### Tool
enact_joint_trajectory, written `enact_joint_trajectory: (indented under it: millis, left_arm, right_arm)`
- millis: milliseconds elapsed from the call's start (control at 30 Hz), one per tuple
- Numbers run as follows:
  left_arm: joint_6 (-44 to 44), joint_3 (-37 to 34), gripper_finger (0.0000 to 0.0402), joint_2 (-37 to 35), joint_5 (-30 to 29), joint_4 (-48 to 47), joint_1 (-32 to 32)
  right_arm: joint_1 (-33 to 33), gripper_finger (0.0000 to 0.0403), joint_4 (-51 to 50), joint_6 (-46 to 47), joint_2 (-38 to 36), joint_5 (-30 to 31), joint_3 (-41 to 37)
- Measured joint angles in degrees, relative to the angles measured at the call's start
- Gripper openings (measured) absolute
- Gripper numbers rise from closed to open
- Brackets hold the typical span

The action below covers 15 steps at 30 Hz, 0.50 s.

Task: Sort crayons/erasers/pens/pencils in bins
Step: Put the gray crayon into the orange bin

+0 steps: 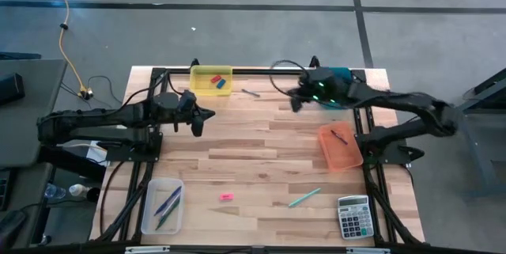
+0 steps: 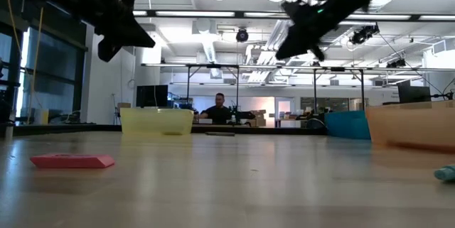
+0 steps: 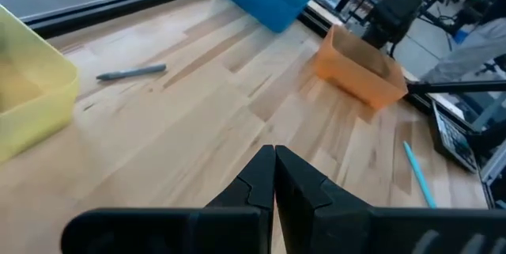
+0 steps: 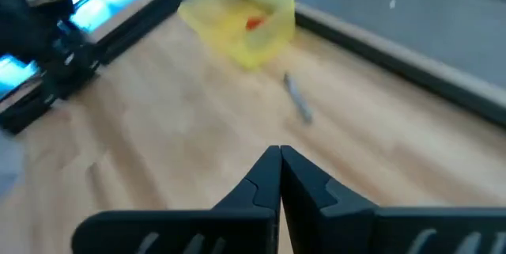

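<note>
The grey pen (image 1: 250,92) is clear of the yellow bin, so my right gripper should go next toward the pen's near end (image 1: 258,95) until its fingers can open over it.
My left gripper (image 1: 199,119) hovers shut and empty over the table's left part, below the yellow bin (image 1: 211,80), which holds a blue and a red eraser. My right gripper (image 1: 296,100) hangs shut and empty near the teal bin (image 1: 338,74), which its arm partly covers. A grey pen (image 1: 251,92) lies on the wood between the two bins. The orange bin (image 1: 340,145) at the right holds a dark pen. A pink eraser (image 1: 226,197) and a teal stick (image 1: 303,198) lie near the front. The clear bin (image 1: 164,205) at the front left holds several sticks.
A grey calculator (image 1: 353,216) lies at the front right corner. A black frame rail (image 1: 261,70) runs along the far edge behind the bins. Bare wood stretches across the table's middle (image 1: 261,147). A person sits far off in the room behind the table (image 2: 220,107).
</note>
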Motion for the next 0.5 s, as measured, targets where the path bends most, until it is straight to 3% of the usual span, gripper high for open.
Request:
enact_joint_trajectory:
  millis: [100, 300, 500]
  left_arm:
    - [1.21, 0.00, 0.0000, -0.61, 0.90, 0.13, 0.13]
    - [1.51, 0.03, 0.0000, -0.79, 0.83, 0.39, 0.12]
    - [1.46, 0.02, 0.0000, -0.77, -0.24, 0.31, 0.11]
  right_arm:
    - [-2.44, 0.0000, 2.14, -5.14, 9.69, -2.57, 5.93]
    - [-5.26, 0.0000, 0.45, -20.43, 26.18, -13.92, 17.42]
    - [-5.75, 0.0014, -0.46, -22.35, 38.44, -14.99, 25.74]
